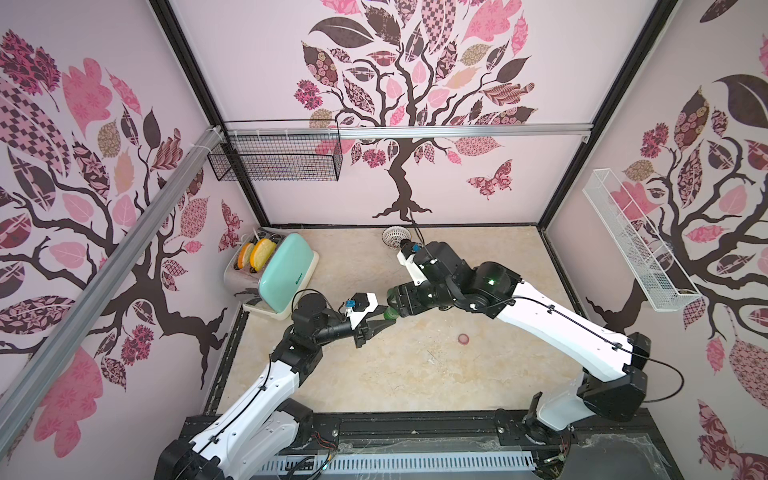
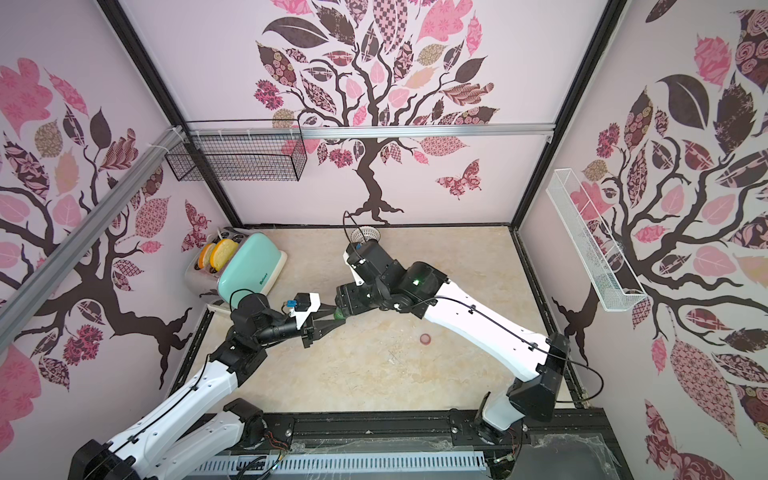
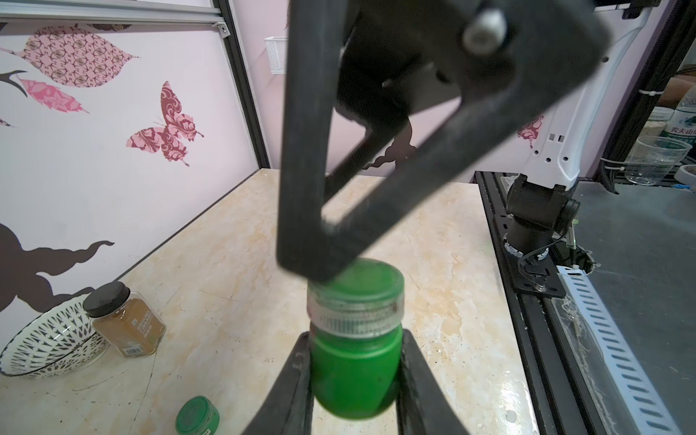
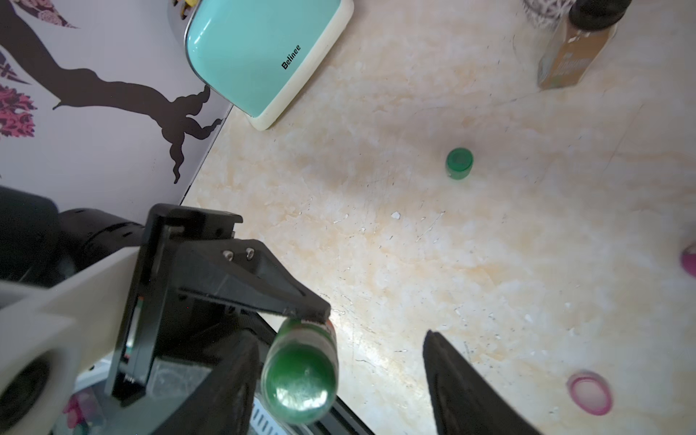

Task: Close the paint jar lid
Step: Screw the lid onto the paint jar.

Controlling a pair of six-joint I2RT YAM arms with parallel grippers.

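My right gripper needs to turn its wrist back and centre both fingers on the lid (image 4: 301,384) before it twists, because the green lid sits next to one finger of the open gripper.
A green paint jar (image 3: 354,361) hangs above the table, lying sideways, with my left gripper (image 3: 354,376) shut on its body. Its green lid (image 3: 357,290) sits on the jar's mouth and faces my right wrist. My right gripper (image 4: 337,339) stands open around the lid end; one finger (image 4: 233,361) is close beside the lid (image 4: 299,376), the other finger (image 4: 463,384) is well apart from it. In both top views the jar (image 1: 390,312) (image 2: 340,314) shows as a small green spot between the two gripper tips.
A small green pot (image 4: 459,162) stands on the table below. A pink lid (image 1: 463,338) lies toward the right arm. A spice jar (image 3: 124,320) and a patterned bowl (image 3: 45,350) sit at the back wall. A mint toaster (image 1: 286,270) stands at the left.
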